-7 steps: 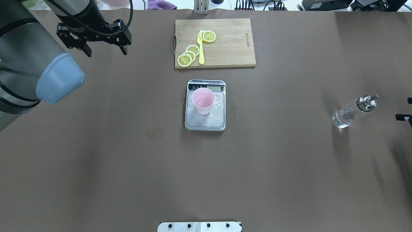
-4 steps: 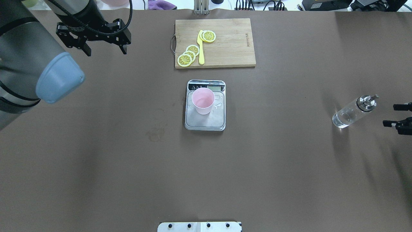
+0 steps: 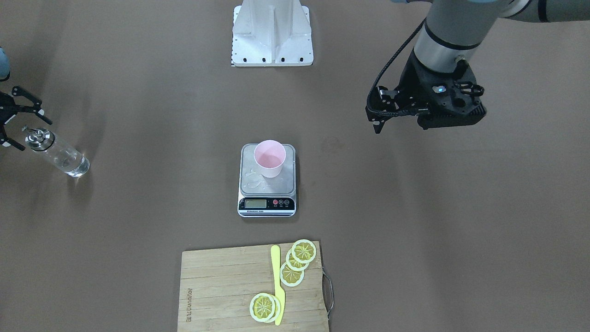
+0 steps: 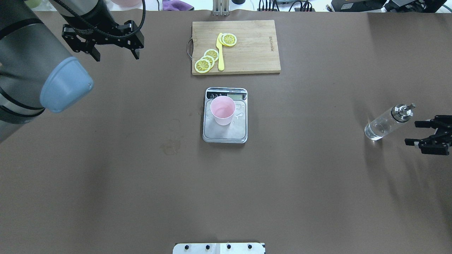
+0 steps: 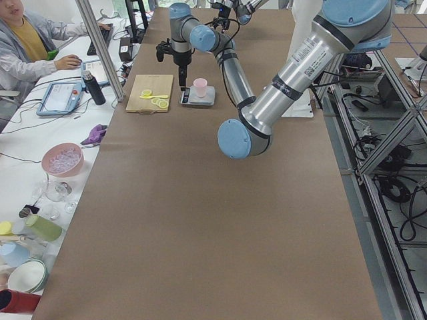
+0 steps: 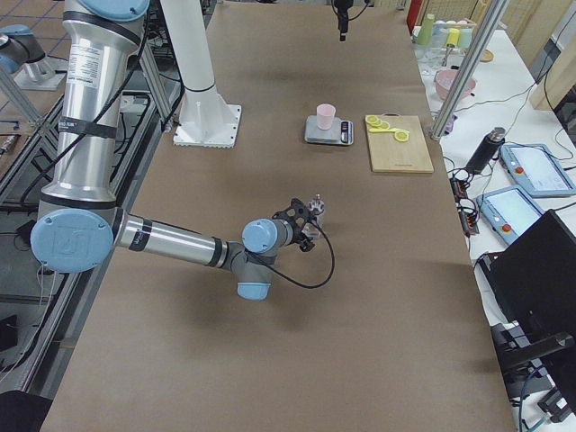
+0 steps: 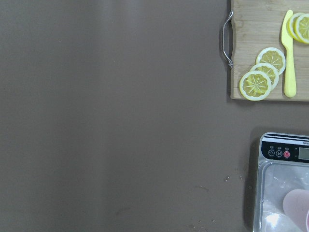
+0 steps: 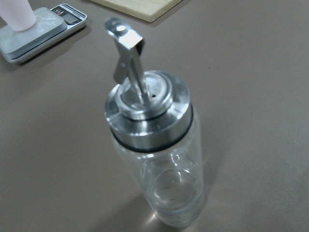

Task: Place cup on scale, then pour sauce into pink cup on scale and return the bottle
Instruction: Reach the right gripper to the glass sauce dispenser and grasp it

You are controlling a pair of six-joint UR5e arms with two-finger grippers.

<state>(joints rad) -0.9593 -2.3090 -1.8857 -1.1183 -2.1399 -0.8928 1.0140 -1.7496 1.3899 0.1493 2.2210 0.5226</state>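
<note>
A hinged flap (image 8: 126, 36) with a hanging tail (image 8: 120, 71) covers the silver spout, so the flap will swing open on its own when I tip the glass bottle.
The pink cup (image 4: 222, 110) stands upright on the back half of the scale (image 4: 225, 134), whose display faces away from me. The glass bottle (image 4: 386, 122) with its silver spout cap stands upright on the table at the far right. It fills the right wrist view (image 8: 159, 159), with a little clear sauce (image 8: 176, 205) at its bottom. My right gripper (image 4: 412, 133) is open just right of the bottle and not touching it. My left gripper (image 4: 117, 58) is open and empty, high over the back left of the table.
A wooden cutting board (image 4: 247, 49) with lemon slices (image 4: 206, 60) and a yellow knife (image 4: 220, 53) lies behind the scale. Droplets sit on the scale's platform. The robot's base plate (image 4: 219, 248) is at the near edge.
My right gripper has come in from the right edge towards the bottle, still open. The left gripper, cup, scale and bottle have not moved.
</note>
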